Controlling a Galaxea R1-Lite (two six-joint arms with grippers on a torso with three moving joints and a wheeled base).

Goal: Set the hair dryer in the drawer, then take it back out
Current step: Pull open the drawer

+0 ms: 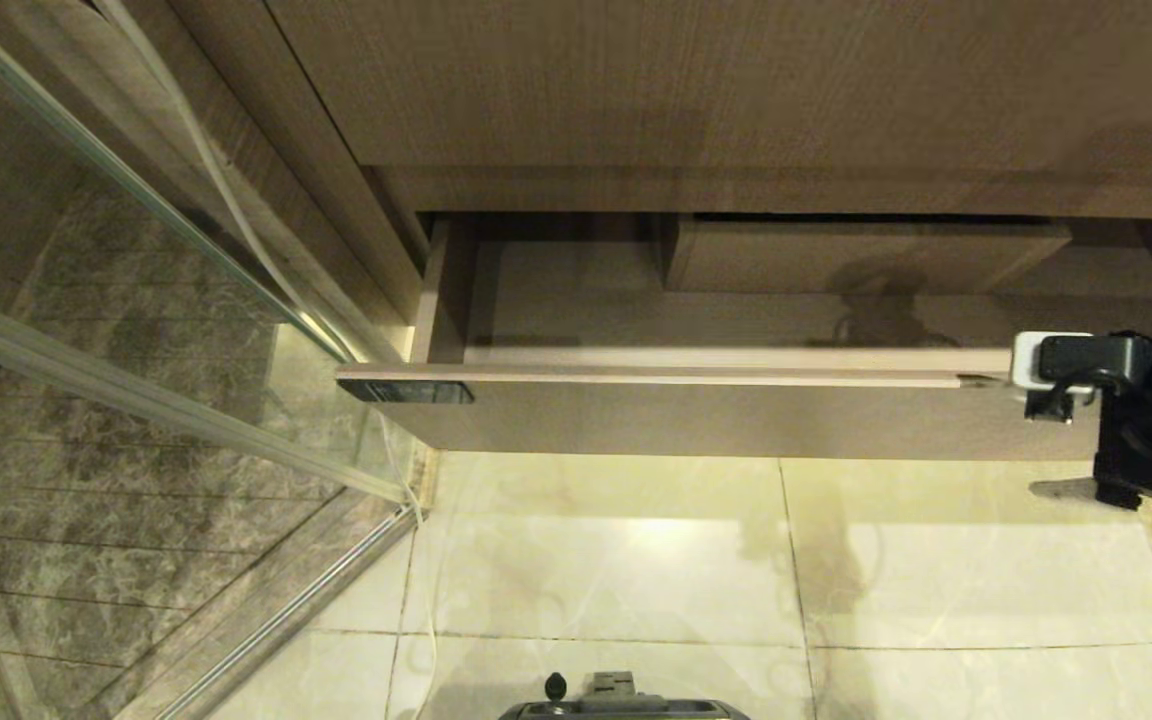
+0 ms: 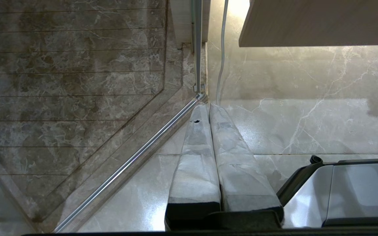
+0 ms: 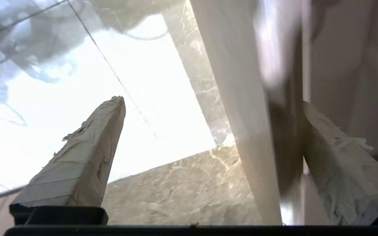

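Note:
The boxed cut-out (image 1: pixel 860 256) is still tucked back under the tall wood panel, so I expect the drawer (image 1: pixel 716 414) to slide straight out much farther when I pull.
The drawer (image 1: pixel 686 415) is pulled out under the taller wood panel, and its light-wood floor shows around a boxed cut-out (image 1: pixel 856 255). The hair dryer is out of view in every frame; only a shadow lies on the drawer floor. My right gripper (image 1: pixel 1046 425) is at the right end of the drawer front and is open. One taped finger is over the inside and the other in front of the panel. In the right wrist view the drawer front (image 3: pixel 238 98) runs between the wide-apart fingers (image 3: pixel 87 157) of the right gripper (image 3: pixel 212 101). My left gripper (image 2: pixel 205 106) hangs parked over the floor, shut and empty.
A glass shower door (image 1: pixel 136 330) with a metal floor track (image 2: pixel 126 164) stands at the left, close to the drawer's left end. A white cable (image 1: pixel 226 190) hangs beside it. The tall wood panel (image 1: pixel 736 90) overhangs the drawer. My base (image 1: pixel 626 705) is on the glossy tiled floor.

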